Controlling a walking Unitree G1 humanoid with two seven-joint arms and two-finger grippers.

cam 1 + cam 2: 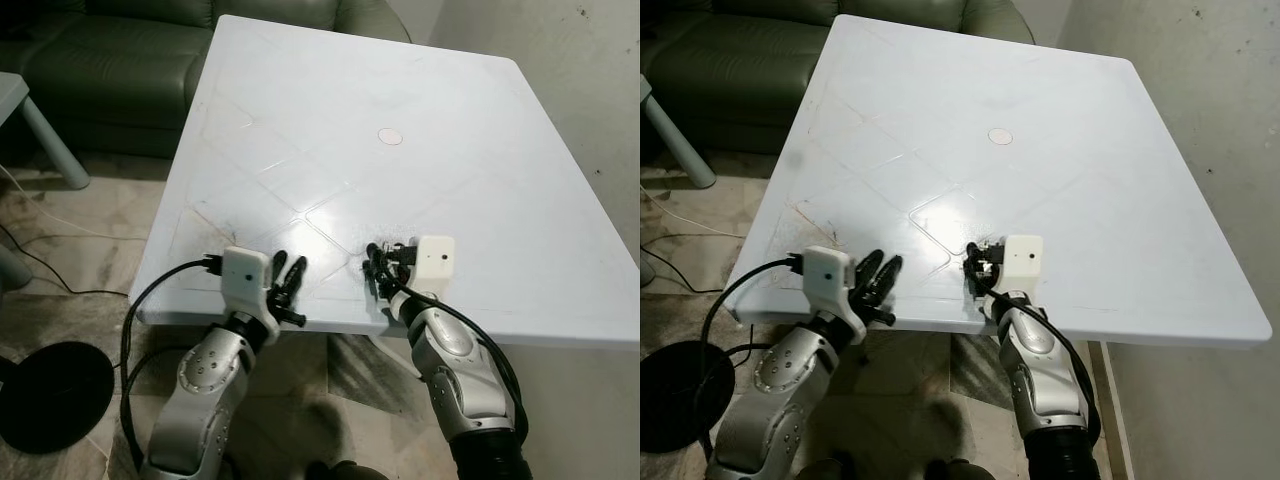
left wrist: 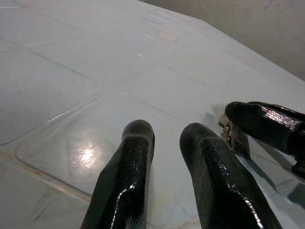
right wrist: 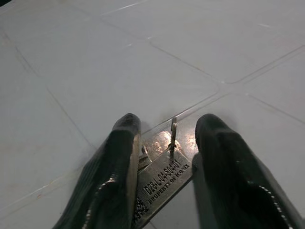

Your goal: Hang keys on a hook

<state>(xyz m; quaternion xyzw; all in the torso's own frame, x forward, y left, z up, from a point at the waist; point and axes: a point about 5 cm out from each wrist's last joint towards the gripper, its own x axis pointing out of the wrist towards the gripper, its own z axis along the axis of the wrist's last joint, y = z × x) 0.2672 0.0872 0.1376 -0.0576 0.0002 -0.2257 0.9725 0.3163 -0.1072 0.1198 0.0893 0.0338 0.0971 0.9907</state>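
Observation:
The key ring point(image 3: 173, 133) is standing upright through the end of the tag, so I expect the keys point(image 3: 144, 161) to swing and hang down next to my right gripper when I lift it.
A bunch of keys point(image 3: 164, 174) with an engraved metal tag lies flat on the white table point(image 1: 450, 150), close to its front edge. My right gripper point(image 1: 378, 265) is down at the keys, open, one finger on each side of the tag and the upright key ring point(image 3: 173, 131). The tag touches one finger point(image 3: 121, 157). My left gripper point(image 1: 288, 272) hovers a short way left of it at the table's front edge, open and holding nothing. In the left wrist view the keys point(image 2: 233, 136) glint beside the right gripper's finger point(image 2: 267, 124).
A small pink round mark point(image 1: 390, 136) sits at mid-table. A dark green sofa point(image 1: 110, 50) stands behind the table on the left. On the floor to the left are a black round base point(image 1: 50, 395) and loose cables point(image 1: 40, 255). A wall point(image 1: 600, 60) runs along the right.

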